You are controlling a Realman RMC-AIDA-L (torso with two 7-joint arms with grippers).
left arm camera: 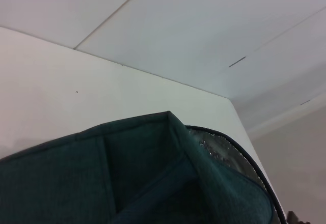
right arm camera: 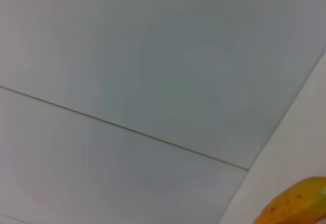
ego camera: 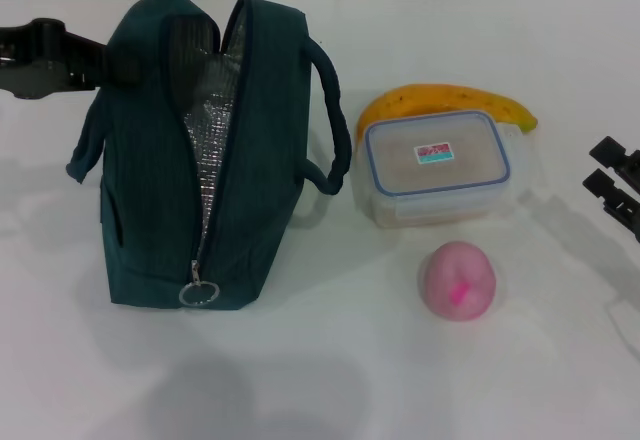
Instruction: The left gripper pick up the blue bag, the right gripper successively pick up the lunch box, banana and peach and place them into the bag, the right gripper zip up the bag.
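The lunch box's end faces the open fingers of the robot's right gripper across clear table, so they should keep moving in until they straddle the lunch box's clear side flap, then close.
The dark green bag stands upright on the white table at the left, unzipped, with silver lining showing and the ring zip pull at its near end. My left gripper is against the bag's upper far-left edge; the lower part of its wrist view is filled by the bag's fabric. The lunch box lies right of the bag with the banana just behind it and the peach in front of it. My right gripper hangs open at the right edge, apart from all of them. The banana's end shows in the right wrist view.
The bag's two loop handles hang out to either side, the right one reaching close to the lunch box. The white table stretches bare in front of the objects. A wall rises behind the table's far edge.
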